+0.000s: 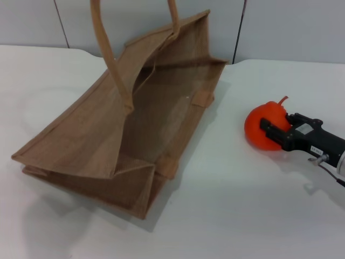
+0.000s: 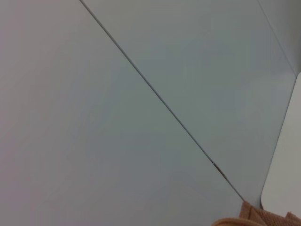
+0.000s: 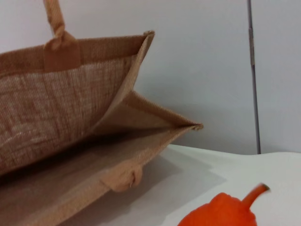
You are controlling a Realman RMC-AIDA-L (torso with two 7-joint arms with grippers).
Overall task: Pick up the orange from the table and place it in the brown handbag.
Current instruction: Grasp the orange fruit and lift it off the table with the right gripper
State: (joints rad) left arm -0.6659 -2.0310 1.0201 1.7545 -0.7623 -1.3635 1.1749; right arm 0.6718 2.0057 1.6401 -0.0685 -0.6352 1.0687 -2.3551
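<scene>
The brown handbag's opening (image 1: pixel 175 105) is short of the orange in my right gripper, so next I pull the handbag nearer with my left gripper by its raised handle (image 1: pixel 110 56).
The pumpkin (image 1: pixel 259 122) sits at the right of the white table (image 1: pixel 242 216), its stem pointing up and back. My right gripper (image 1: pixel 271 133) comes in from the right edge and its black fingers (image 1: pixel 274 136) clasp the pumpkin's right side. The pumpkin's top and stem also show in the right wrist view (image 3: pixel 221 214). The brown handbag (image 1: pixel 91 129) lies tilted at centre left, its mouth open toward the pumpkin, one handle (image 1: pixel 110 59) standing up. The bag's open inside shows at the left of the right wrist view (image 3: pixel 56 108). My left gripper is out of view.
A grey panelled wall (image 1: pixel 291 27) runs behind the table's far edge. The left wrist view shows that wall (image 2: pixel 141 117), a corner of the table (image 2: pixel 287 179) and a scrap of the bag's fabric (image 2: pixel 263 219). Bare tabletop lies between the bag and the pumpkin.
</scene>
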